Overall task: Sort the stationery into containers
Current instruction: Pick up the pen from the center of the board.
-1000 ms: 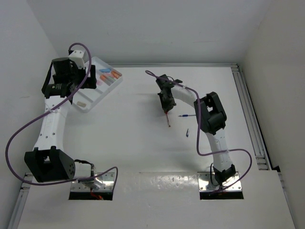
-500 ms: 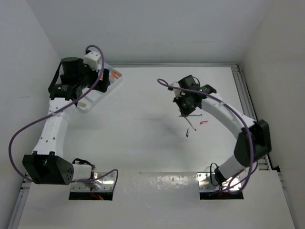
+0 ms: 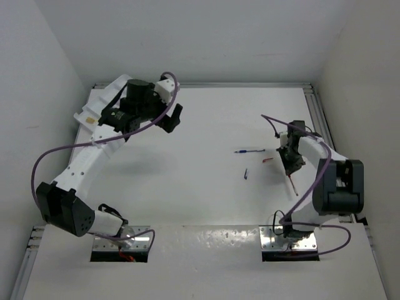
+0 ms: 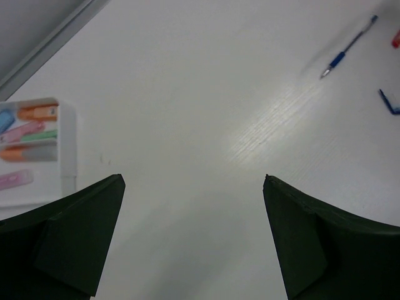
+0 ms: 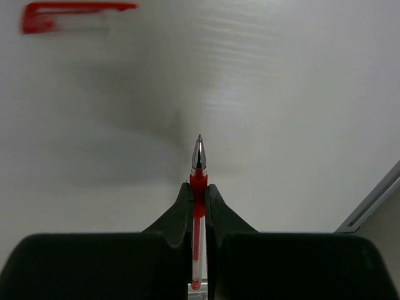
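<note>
I should keep moving my open left gripper toward the red cap [image 3: 267, 160] and close it around the cap. The red pen's tip [image 5: 199, 152] is uncapped and the cap is lying free.
My right gripper [image 5: 198, 185] is shut on a thin red pen [image 5: 198, 175], whose metal tip sticks out past the fingertips. In the top view this right gripper [image 3: 290, 169] hangs over the table's right side, the red pen [image 3: 294, 186] trailing toward the near edge. My left gripper [image 4: 194, 181] is open and holds nothing. In the top view the left gripper [image 3: 174, 117] sits left of centre, and its arm hides part of the tray. The white tray [image 4: 67, 150] shows at the left of the left wrist view, with orange, pink and blue markers [image 4: 37, 112] in its compartments.
On the table between the arms lie a blue pen [image 3: 249, 150], a red cap [image 3: 267, 160] and a small blue piece [image 3: 245, 174]. The red cap [image 5: 75, 15] also lies ahead of the right gripper. A metal rail [image 3: 325, 144] runs along the table's right edge.
The left arm swung off the tray toward the table's middle, still open. The right arm carried the red pen from the centre to the right side, closer to the near edge.
</note>
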`<action>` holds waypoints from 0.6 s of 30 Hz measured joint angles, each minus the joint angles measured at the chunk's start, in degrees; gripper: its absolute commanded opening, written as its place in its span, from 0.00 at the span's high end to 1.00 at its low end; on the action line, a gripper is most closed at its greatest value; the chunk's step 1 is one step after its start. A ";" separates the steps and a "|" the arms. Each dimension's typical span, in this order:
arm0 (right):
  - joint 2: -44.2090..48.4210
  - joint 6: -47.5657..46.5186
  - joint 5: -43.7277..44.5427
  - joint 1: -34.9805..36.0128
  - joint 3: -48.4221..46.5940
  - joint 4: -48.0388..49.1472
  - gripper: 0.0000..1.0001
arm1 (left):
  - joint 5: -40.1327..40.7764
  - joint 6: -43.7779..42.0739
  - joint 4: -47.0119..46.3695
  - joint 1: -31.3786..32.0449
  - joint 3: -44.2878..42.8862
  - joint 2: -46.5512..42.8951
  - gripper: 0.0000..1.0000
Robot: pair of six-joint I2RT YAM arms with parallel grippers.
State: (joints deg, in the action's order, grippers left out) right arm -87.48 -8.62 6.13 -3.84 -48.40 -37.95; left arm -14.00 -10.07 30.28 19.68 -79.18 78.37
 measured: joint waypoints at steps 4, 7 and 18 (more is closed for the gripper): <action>-7.63 -1.07 -0.24 -5.25 -2.69 1.73 1.00 | 0.24 -2.67 0.63 6.58 0.09 2.21 0.00; -11.45 -2.03 -0.09 -7.85 -4.35 2.49 1.00 | 0.24 -4.66 0.61 10.43 1.03 3.34 0.00; -18.25 -0.87 -2.21 -11.54 -11.80 -4.35 1.00 | -0.17 -9.68 -4.87 21.29 0.57 12.37 0.08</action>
State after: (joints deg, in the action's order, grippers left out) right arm -105.73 -9.50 3.92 -15.38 -60.20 -42.30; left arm -14.17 -19.75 25.41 40.97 -78.61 90.74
